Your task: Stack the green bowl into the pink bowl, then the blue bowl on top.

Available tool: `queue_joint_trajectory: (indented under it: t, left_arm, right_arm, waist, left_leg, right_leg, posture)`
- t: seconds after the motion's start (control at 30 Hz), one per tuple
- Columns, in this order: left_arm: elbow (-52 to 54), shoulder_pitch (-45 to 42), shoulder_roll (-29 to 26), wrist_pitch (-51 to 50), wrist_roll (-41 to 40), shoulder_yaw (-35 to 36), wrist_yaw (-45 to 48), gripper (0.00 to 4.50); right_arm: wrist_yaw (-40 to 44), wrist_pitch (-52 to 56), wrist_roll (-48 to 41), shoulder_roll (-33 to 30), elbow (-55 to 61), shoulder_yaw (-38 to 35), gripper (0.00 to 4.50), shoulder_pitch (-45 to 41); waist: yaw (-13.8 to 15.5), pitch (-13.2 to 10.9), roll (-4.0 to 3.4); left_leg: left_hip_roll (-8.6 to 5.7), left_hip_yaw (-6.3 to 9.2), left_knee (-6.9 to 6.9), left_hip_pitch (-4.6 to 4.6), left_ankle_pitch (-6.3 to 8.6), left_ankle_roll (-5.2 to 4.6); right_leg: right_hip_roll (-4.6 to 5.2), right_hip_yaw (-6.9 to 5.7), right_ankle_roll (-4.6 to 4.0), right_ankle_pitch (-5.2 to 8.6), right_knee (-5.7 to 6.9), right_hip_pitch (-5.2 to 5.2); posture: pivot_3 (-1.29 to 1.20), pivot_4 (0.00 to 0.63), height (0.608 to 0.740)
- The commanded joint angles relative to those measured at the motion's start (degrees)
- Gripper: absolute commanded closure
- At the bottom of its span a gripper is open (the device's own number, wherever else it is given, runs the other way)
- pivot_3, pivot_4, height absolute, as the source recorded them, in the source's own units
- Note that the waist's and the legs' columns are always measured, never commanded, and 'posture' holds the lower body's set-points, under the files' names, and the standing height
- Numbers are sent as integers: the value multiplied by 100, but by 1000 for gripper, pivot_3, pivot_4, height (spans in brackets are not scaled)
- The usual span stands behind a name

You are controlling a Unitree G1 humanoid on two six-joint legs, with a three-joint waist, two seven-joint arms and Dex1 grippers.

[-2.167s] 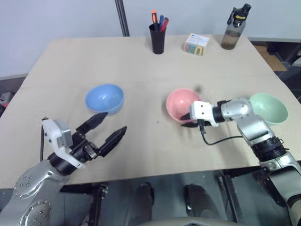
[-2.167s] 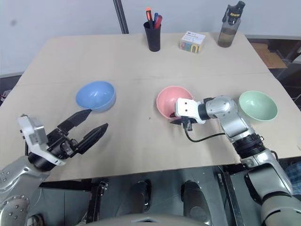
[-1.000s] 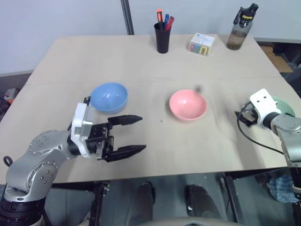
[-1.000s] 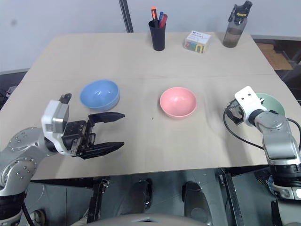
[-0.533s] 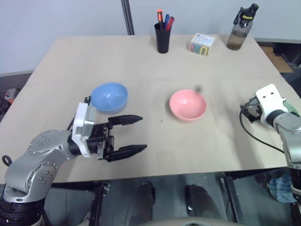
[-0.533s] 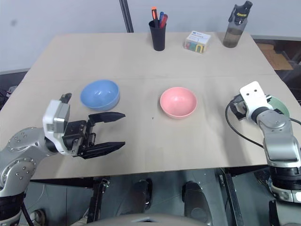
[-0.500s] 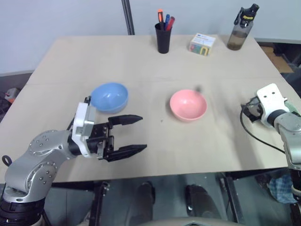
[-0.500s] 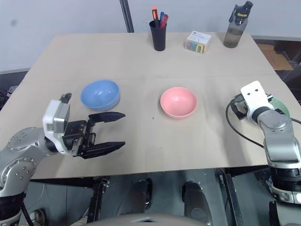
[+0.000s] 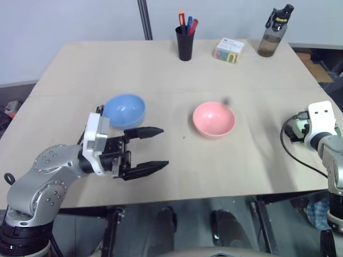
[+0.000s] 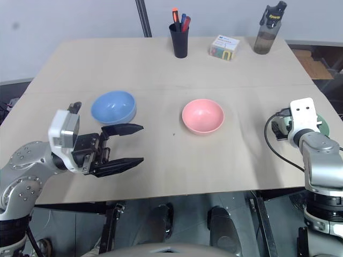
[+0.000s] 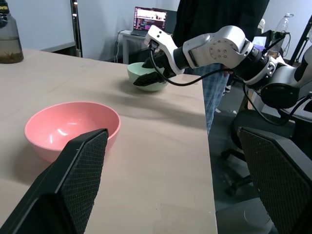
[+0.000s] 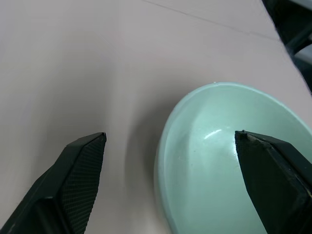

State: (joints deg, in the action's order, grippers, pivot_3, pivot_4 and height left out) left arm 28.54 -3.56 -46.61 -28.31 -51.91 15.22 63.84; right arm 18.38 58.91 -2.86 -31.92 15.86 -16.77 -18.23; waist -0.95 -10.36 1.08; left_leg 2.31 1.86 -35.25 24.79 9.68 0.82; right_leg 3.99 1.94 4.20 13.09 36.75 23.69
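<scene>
The green bowl will come to rest tilted when I lower it into the pink bowl, because my right gripper straddles just one side of the green bowl's rim.
The pink bowl stands upright in the middle of the table. The blue bowl sits to its left. At the table's right edge is the green bowl. My right gripper is open and straddles its near rim, one finger over the table and the other over the bowl's hollow. The left wrist view shows the same from the side, with the right gripper at the green bowl. My left gripper is open, level, just in front of the blue bowl and pointing toward the pink bowl.
At the back of the table stand a black pen cup, a small colourful box and a dark bottle. A person stands beyond the right edge, near a black chair.
My right gripper has moved right toward the table's edge and rolled at the wrist, now covering most of the green bowl in the head views. The left gripper has hardly moved and still points toward the pink bowl.
</scene>
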Motion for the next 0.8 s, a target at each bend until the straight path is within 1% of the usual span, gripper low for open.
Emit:
queue_joint_trajectory:
  t: [0.03, 0.17, 0.2, 0.23, 0.3, 0.4, 0.5, 0.6, 0.7, 0.8]
  left_arm:
    - [180, 106, 4, 29, -73, 175, -51, 0]
    - [210, 182, 8, 58, -82, 204, -81, 0]
    - [224, 211, 13, 67, -83, 216, -84, 0]
    - [232, 231, 17, 73, -84, 227, -89, 0]
    - [243, 274, 29, 91, -72, 254, -104, 0]
    - [245, 349, 94, 113, -37, 317, -263, 0]
    - [250, 470, 186, 150, 80, 352, -475, 0]
    - [253, 609, 293, 183, 274, 379, -773, 0]
    - [273, 730, 356, 94, 454, 393, -1164, 0]
    - [336, 820, 474, -45, 581, 431, -1727, 0]
  right_arm:
    - [6, 48, -190, -22, -16, -225, 1779, -109]
    - [-4, -1, -307, -69, -155, -160, 3596, -150]
    - [-5, -32, -316, -90, -195, -136, 3931, -158]
    - [-3, -63, -322, -112, -234, -114, 4429, -171]
    - [44, -203, -285, -226, -300, -4, 4487, -181]
    - [360, -946, -315, -406, -221, 235, 4487, -169]
    - [1125, -1390, -1013, -311, 297, 342, 4487, -370]
    - [1780, -1308, -1929, -67, 1046, 573, 4487, -663]
    - [2107, -1207, -2326, 57, 1396, 1038, 4487, -916]
    - [2289, -1244, -2556, 288, 1273, 1507, 4487, -1189]
  waist:
    - [0, 0, 0]
    - [-1, 0, 0]
    - [-1, 0, 0]
    - [-1, 0, 0]
    - [-1, 0, 0]
    - [-2, -1, -2]
    - [-33, -3, -4]
    - [-49, -4, -6]
    - [-104, -4, -5]
    - [-78, 0, 2]
  left_leg:
    - [0, 0, 0, 0, 0, 0]
    - [0, 0, 0, 0, 0, 0]
    - [0, 0, 0, 0, 0, 0]
    - [0, 0, 0, 0, 0, 0]
    - [0, 0, 0, 0, 0, 0]
    - [0, -1, 0, 0, 0, 0]
    - [1, -2, 2, -2, 0, -1]
    - [3, 0, 2, -2, 0, -1]
    - [6, 3, 2, -2, 0, -1]
    - [5, 5, 2, -2, 0, -1]
  right_leg:
    - [0, 0, 0, 0, 0, 0]
    - [0, 0, 0, 0, 0, 0]
    - [0, 0, 0, 0, 0, 0]
    - [0, 0, 0, 0, 0, 0]
    - [0, 0, 0, 0, 0, 0]
    - [0, 1, 0, 0, 0, 1]
    - [-1, 3, 1, 0, 0, 1]
    - [-4, 3, 1, 0, 1, 1]
    - [-7, 4, 1, 0, 3, 1]
    - [-6, 2, 1, 0, 1, -2]
  posture:
    - [0, 150, 740]
    - [0, 150, 740]
    - [0, 150, 740]
    - [0, 150, 740]
    - [0, 150, 740]
    - [0, 150, 740]
    - [0, 150, 740]
    - [0, 150, 740]
    - [0, 150, 740]
    - [0, 150, 740]
